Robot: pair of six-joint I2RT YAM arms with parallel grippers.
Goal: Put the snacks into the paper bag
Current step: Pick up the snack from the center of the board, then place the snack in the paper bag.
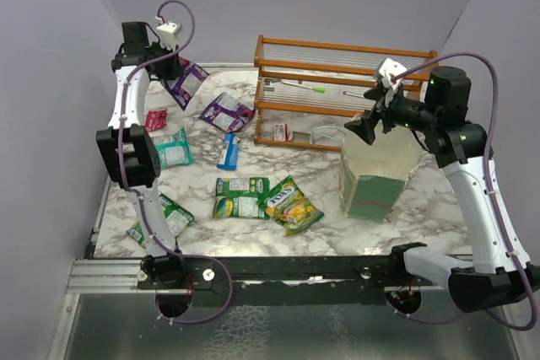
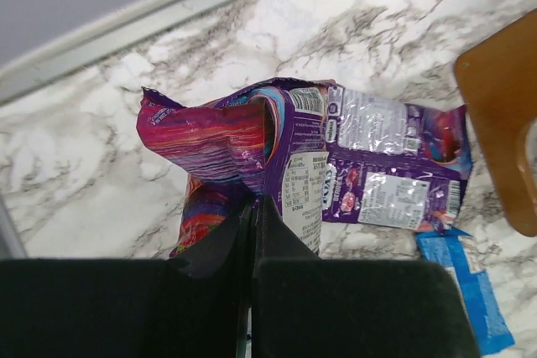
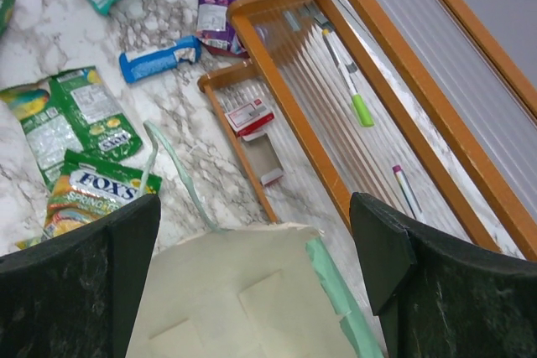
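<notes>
I expect the paper bag (image 1: 372,198) to lean and go crooked sideways when I lower the purple packet in, because the bag has thin sides and an empty inside (image 1: 381,158).
My left gripper (image 1: 171,72) is shut on a purple packet (image 1: 187,83) and holds it above the table's far left. In the left wrist view the jaws (image 2: 254,204) pinch the crumpled packet (image 2: 243,136). A second purple packet (image 1: 226,112) lies flat below it and also shows in the left wrist view (image 2: 394,165). My right gripper (image 1: 361,128) is open and empty just above the pale-green paper bag (image 1: 378,176). The bag's cream inside (image 3: 243,299) shows between the right fingers. The red-pink (image 1: 155,119), teal (image 1: 172,148), blue bar (image 1: 228,151) and green-yellow packets (image 1: 240,197) lie on the table.
A brown wooden slatted rack (image 1: 337,90) stands at the back right, just behind the bag, with pens (image 3: 348,73) on its shelf and a small red-white box (image 3: 250,116) at its foot. Two more green-yellow packets (image 1: 293,205) (image 1: 164,217) lie near the front.
</notes>
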